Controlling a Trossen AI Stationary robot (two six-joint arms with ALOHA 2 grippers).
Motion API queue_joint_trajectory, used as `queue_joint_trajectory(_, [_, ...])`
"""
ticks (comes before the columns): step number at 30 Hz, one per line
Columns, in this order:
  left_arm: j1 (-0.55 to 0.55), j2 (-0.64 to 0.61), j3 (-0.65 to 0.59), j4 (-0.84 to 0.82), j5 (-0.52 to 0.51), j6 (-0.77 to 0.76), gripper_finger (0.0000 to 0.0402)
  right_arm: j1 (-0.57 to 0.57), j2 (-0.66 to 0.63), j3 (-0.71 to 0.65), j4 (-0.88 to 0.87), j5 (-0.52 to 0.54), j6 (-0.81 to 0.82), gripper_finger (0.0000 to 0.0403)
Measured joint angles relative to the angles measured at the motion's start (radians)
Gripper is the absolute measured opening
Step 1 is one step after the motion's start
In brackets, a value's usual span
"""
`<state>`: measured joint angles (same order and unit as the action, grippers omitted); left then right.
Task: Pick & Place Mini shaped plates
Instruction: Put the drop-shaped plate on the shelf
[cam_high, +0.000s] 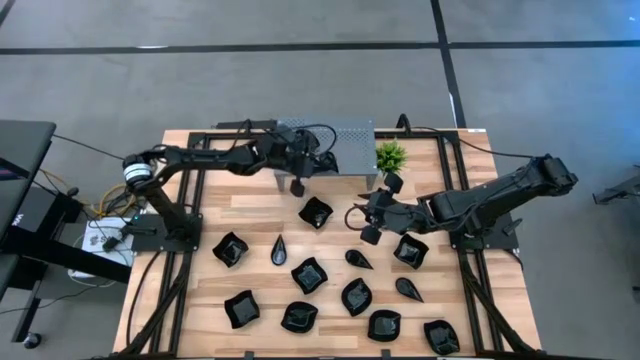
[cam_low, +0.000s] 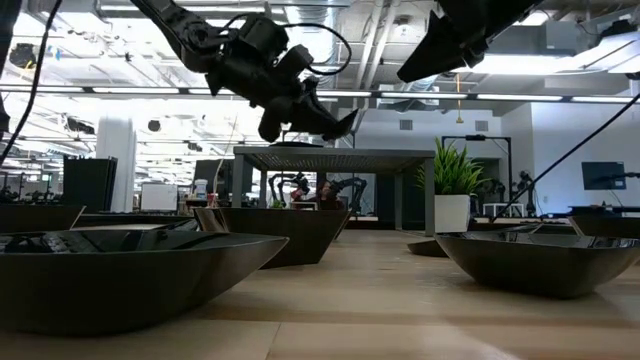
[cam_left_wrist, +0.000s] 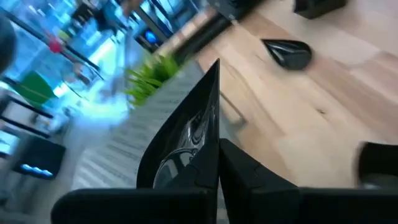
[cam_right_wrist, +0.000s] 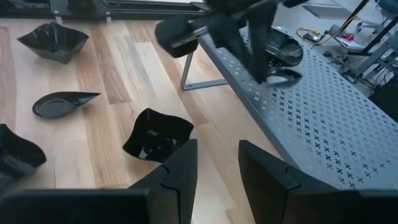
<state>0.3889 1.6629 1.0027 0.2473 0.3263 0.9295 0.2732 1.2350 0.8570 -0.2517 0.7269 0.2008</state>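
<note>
Next, I put the teardrop plate down and then move the other plate clear, because the teardrop plate (cam_right_wrist: 285, 78) in my left gripper is crowding the other plate on the stand (cam_right_wrist: 286, 48).
My left gripper (cam_high: 322, 160) hangs over the grey perforated stand (cam_high: 345, 135) at the table's far side, shut on one black mini plate (cam_left_wrist: 186, 130). The right wrist view shows that gripper (cam_right_wrist: 261, 50) and its plate (cam_right_wrist: 283, 53) just above the stand's top (cam_right_wrist: 311, 118). My right gripper (cam_high: 362, 225) stands open above the table's middle, nothing between its fingers (cam_right_wrist: 217, 152). Beyond them a wavy square plate (cam_right_wrist: 158, 134) rests on the wood. Several more black plates (cam_high: 309, 274) lie across the table's near half. My left gripper pinches the plate by its rim (cam_left_wrist: 210, 155) between its two fingers. The fingers come slanting down from the table's left. The plate stands tilted on edge beyond the fingertips, its glossy hollow turned sideways, lifted above the stand's top; whether its lower edge touches the stand I cannot tell.
A small green plant (cam_high: 390, 155) stands at the stand's right end, close to both grippers. The stand's legs (cam_right_wrist: 186, 74) rise from the wood behind the wavy plate. A teardrop plate (cam_right_wrist: 59, 102) and another wavy one (cam_right_wrist: 53, 40) lie farther off.
</note>
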Motion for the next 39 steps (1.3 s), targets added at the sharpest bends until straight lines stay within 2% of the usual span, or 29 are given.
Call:
queue_joint_trajectory(6, [0.040,0.000,0.000,0.076,0.041,0.035,0.0008,-0.001,0.000,0.000,-0.001,0.004,-0.003,0.0111])
queue_joint_trajectory(19, [0.133,0.000,0.000,0.079,0.041,-0.087,0.0007,-0.001,0.000,0.000,-0.002,0.006,-0.027,0.0111])
queue_joint_trajectory(21, [0.132,0.000,0.000,0.098,0.090,-0.098,0.0007,-0.001,0.000,0.000,-0.001,0.006,-0.027,0.0111])
queue_joint_trajectory(24, [0.116,0.000,0.000,0.118,0.221,-0.142,0.0008,-0.002,0.000,0.000,-0.001,0.006,-0.027,0.0111])
queue_joint_trajectory(25, [0.107,0.001,-0.002,0.117,0.233,-0.163,0.0008,-0.002,0.000,0.000,-0.001,0.006,-0.027,0.0111])
queue_joint_trajectory(39, [0.108,0.003,-0.085,0.115,0.189,-0.164,0.0008,-0.002,0.000,0.000,-0.001,0.006,-0.027,0.0111])
